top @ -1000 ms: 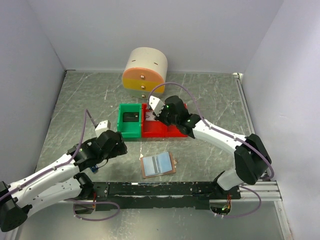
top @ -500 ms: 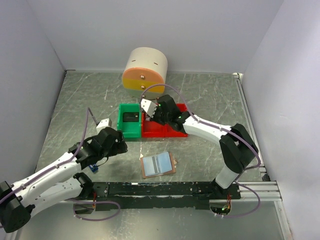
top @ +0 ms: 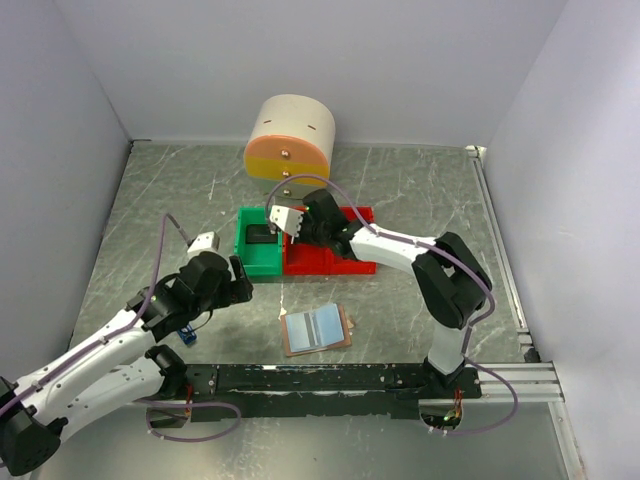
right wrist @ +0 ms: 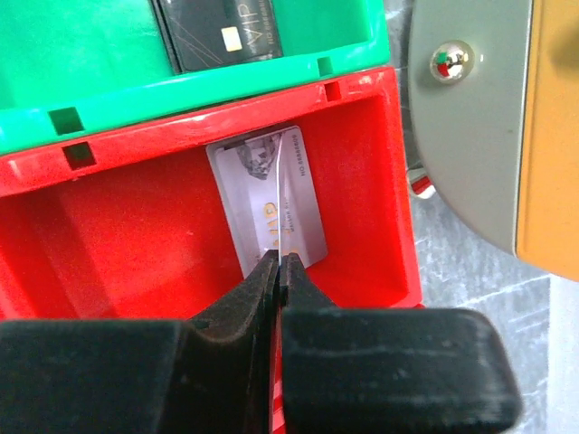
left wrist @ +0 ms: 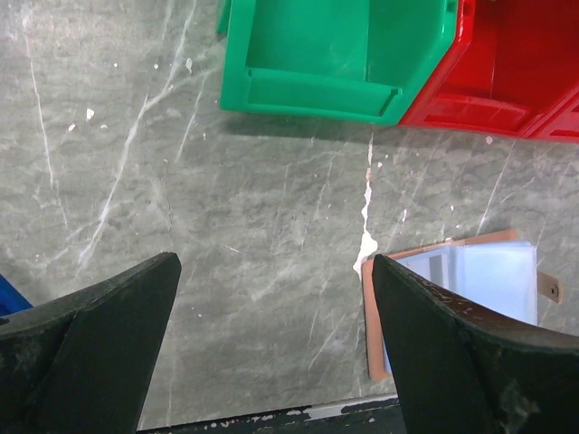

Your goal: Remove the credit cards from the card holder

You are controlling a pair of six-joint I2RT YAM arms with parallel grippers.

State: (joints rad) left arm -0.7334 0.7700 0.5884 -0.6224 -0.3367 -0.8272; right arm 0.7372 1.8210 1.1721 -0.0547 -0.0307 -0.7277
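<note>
The thin credit card is over the silvery credit card and clear of the red bin's rim. My right gripper should go down next until the two cards nearly touch, then let go.
The tan card holder lies flat near the front edge, with pale blue-grey pockets facing up; it also shows in the left wrist view. My right gripper is shut on a thin credit card, seen edge-on, above the red bin. A silvery credit card lies flat in that bin. A black card lies in the green bin. From above, the right gripper hangs over the red bin's left end. My left gripper is open and empty, left of the holder.
The green bin and the red bin stand side by side mid-table. A round cream and orange drawer unit stands behind them. A small blue gadget lies under the left arm. Walls close in the left, right and back.
My right gripper has moved left along the red bin toward the green bin, still holding the card. The left arm has edged forward a little.
</note>
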